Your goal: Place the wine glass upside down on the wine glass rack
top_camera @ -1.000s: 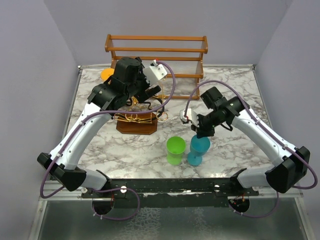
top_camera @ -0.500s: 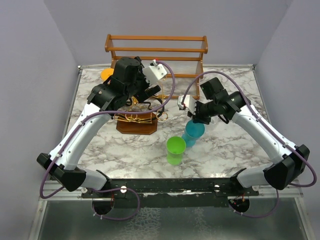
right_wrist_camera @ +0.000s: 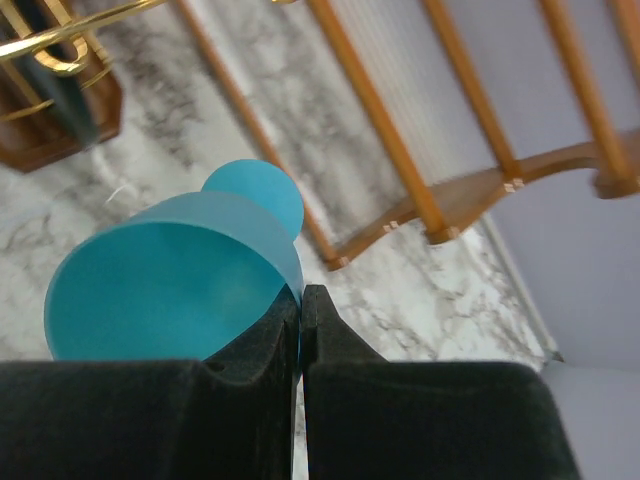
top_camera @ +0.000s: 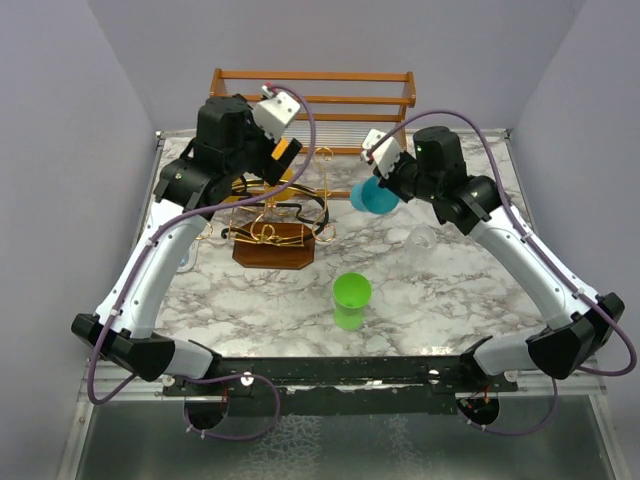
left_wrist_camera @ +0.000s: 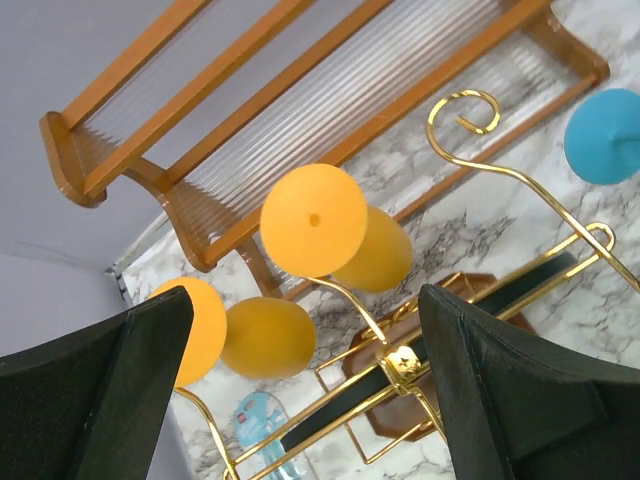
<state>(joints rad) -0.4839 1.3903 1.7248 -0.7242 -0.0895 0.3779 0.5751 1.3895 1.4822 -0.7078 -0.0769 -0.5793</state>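
Note:
The robot's right gripper is pinching the blue wine glass by its rim (top_camera: 391, 193) with the glass's foot toward the rack, so next the left gripper grasps the foot (top_camera: 357, 197) and hangs the glass.
The wine glass rack (top_camera: 272, 232) is gold and black wire on a dark brown base (top_camera: 270, 252), left of centre. Two orange glasses (left_wrist_camera: 313, 218) hang upside down on it. My right gripper (top_camera: 388, 183) is shut on the rim of a blue wine glass (top_camera: 374, 197) and holds it tilted in the air, right of the rack's curl (left_wrist_camera: 470, 105). In the right wrist view the fingers (right_wrist_camera: 301, 292) pinch the bowl's rim (right_wrist_camera: 170, 290). My left gripper (top_camera: 250, 172) hovers above the rack's back left, open and empty (left_wrist_camera: 305, 300).
A green wine glass (top_camera: 351, 301) stands upright at the front centre. The two-tier orange-brown wooden shelf (top_camera: 312, 100) runs along the back edge. A clear glass-like object (top_camera: 420, 237) lies right of centre. A small light blue item (top_camera: 188, 258) lies left of the rack.
My right gripper has lifted the blue glass off the table beside the green glass and carried it back and up, tilted, near the rack. My left arm has risen and drawn back-left.

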